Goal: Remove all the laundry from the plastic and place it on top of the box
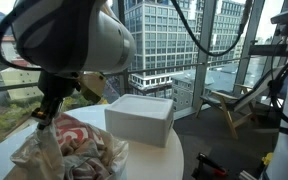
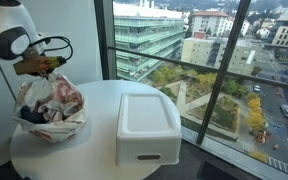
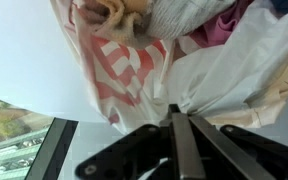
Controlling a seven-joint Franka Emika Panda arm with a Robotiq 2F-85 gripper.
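The robot's gripper is pinching the bag's plastic rim (image 3: pixel 187 92) while the laundry (image 2: pixel 60 94) is inside, so the robot should pull the bag's rim back, let go of it and reach down into the laundry.
A red-and-white plastic bag (image 2: pixel 52 108) full of laundry in tan, pink and grey cloth sits on the round white table (image 2: pixel 96 95), and it also shows in an exterior view (image 1: pixel 72 152). A white lidded box (image 2: pixel 149 125) stands beside it in both exterior views (image 1: pixel 141 118). My gripper (image 2: pixel 47 68) is at the bag's upper rim in both exterior views (image 1: pixel 46 112). In the wrist view my fingers (image 3: pixel 184 114) are pressed together with the bag's plastic (image 3: pixel 234 60) bunched at their tips. The red-and-white print is on the bag.
Large windows (image 2: pixel 214 60) surround the table, which has a rounded edge (image 1: pixel 176 160). A wooden chair (image 1: pixel 229 105) stands on the floor beyond the box. A white wall (image 2: pixel 79 30) is behind the arm.
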